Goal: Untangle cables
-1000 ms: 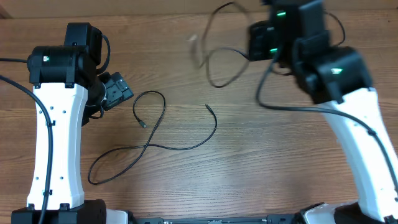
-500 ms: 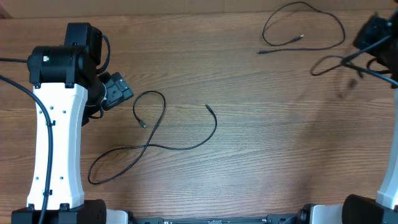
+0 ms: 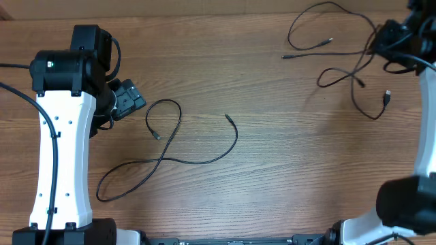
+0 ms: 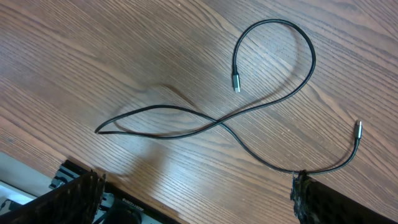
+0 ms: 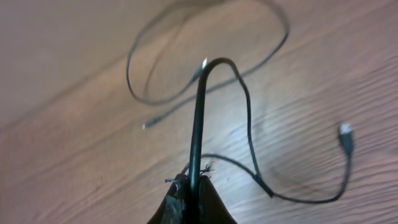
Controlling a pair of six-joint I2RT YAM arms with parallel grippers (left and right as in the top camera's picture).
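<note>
I keep carrying the third cable with my right gripper toward the open wood and let go of it there, because the third cable's plugs are clear of the second cable.
One thin black cable lies in a figure-eight loop on the wooden table; it also shows in the left wrist view with silvery plug ends. My left gripper is open and empty left of it, its fingers apart over the table. A second cable lies as a loop at the far right. My right gripper is shut on a third cable, which hangs from it; the right wrist view shows the jaws pinching this cable, its plug trailing.
The wooden table fills the view. The left arm's white link stands along the left side, the right arm's along the right edge. The table's front edge shows in the left wrist view.
My right arm swung from the far centre to the far right. One cable came into view at the far right. The held cable now hangs lower. The left arm has not moved.
</note>
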